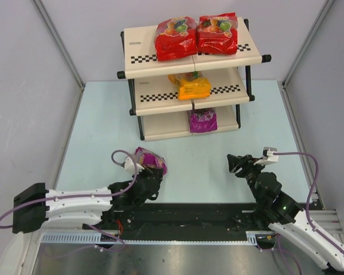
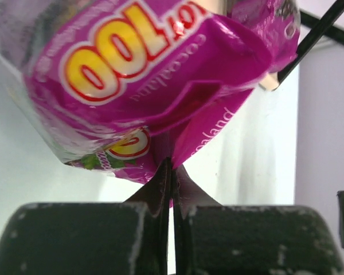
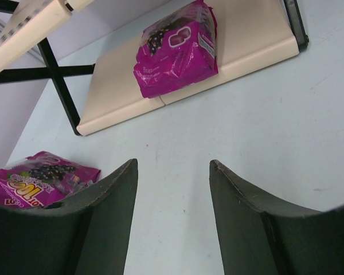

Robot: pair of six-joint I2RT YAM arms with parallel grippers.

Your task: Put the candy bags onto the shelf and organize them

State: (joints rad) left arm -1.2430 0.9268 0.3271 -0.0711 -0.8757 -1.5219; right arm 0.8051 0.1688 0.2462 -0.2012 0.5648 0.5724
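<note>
My left gripper should carry on pulling the purple candy bag by its pinched edge (image 2: 175, 156) toward the middle (image 1: 176, 168) and then let go, because the table in front of the shelf is open.
My left gripper (image 1: 149, 175) is shut on the edge of a purple candy bag (image 1: 151, 159) at the near left of the table. In the left wrist view the bag (image 2: 149, 74) fills the frame above the pinched fingertips (image 2: 163, 177). It also shows in the right wrist view (image 3: 37, 184), low by the table. My right gripper (image 1: 235, 163) is open and empty over bare table, with its jaws partly apart (image 3: 173, 166). The shelf (image 1: 139, 54) stands at the back. Two red bags (image 1: 175, 38) (image 1: 217, 33) lie on its top tier, an orange-yellow bag (image 1: 190, 86) on the middle tier, and a second purple bag (image 1: 203, 121) (image 3: 175, 51) on the bottom tier.
Grey enclosure walls (image 1: 23, 86) close the left, right and back sides. The shelf's black frame leg (image 3: 60, 86) stands to the left of the bottom panel (image 3: 258, 34). A black mounting rail (image 1: 189, 220) runs along the near edge between the arm bases.
</note>
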